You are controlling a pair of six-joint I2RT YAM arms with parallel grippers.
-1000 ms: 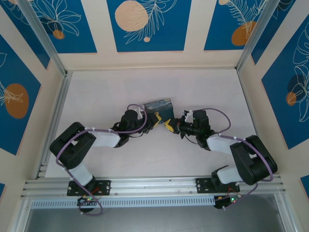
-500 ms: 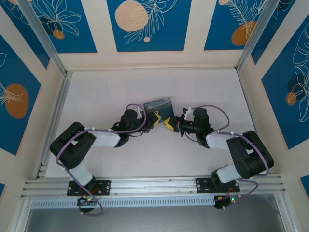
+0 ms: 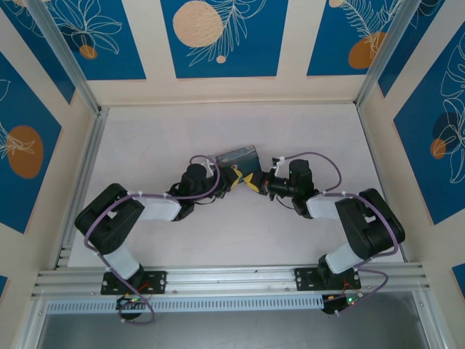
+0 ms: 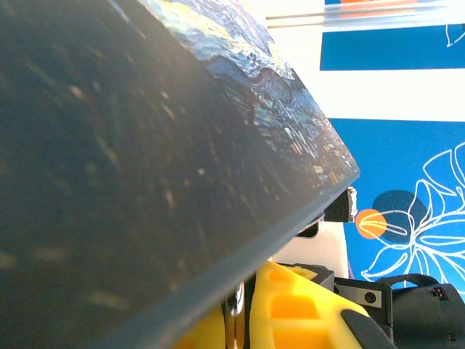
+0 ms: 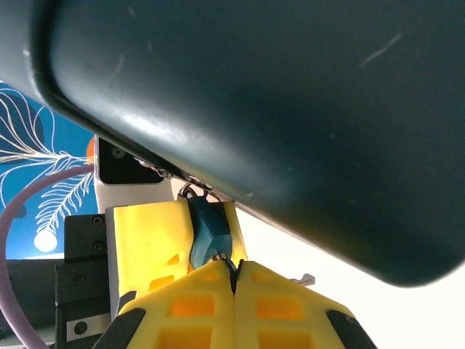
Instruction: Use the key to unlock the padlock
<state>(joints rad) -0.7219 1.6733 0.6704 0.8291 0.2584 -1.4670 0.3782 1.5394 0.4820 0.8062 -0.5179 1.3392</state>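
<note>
I keep pushing with my right gripper while the key meets the padlock's lower end (image 5: pixel 217 254) and my left gripper holds the padlock, until the key stays, then release.
The small blue-grey padlock (image 5: pixel 211 234) hangs by its shackle from the underside of the dark swirly-print box (image 5: pixel 290 109). My left gripper (image 4: pixel 240 320) is shut on the padlock; its yellow fingers (image 5: pixel 145 236) flank the lock body. My right gripper (image 5: pixel 234 273) is shut on the thin dark key (image 5: pixel 234 263), whose tip meets the lock's lower end. In the top view the left gripper (image 3: pixel 235 176) and right gripper (image 3: pixel 255 183) meet nose to nose just below the box (image 3: pixel 238 156). The keyhole is hidden.
The box (image 4: pixel 145 145) looms close over the left wrist camera, tilted. The right arm's black wrist (image 4: pixel 410 298) sits just beyond my left fingers. Purple cables (image 3: pixel 320 161) loop over both arms. Aluminium rails (image 3: pixel 80 182) edge the white table.
The right arm has swung left and forward, bringing its gripper closer to the padlock. The box has shifted slightly. The left arm has stayed in place.
</note>
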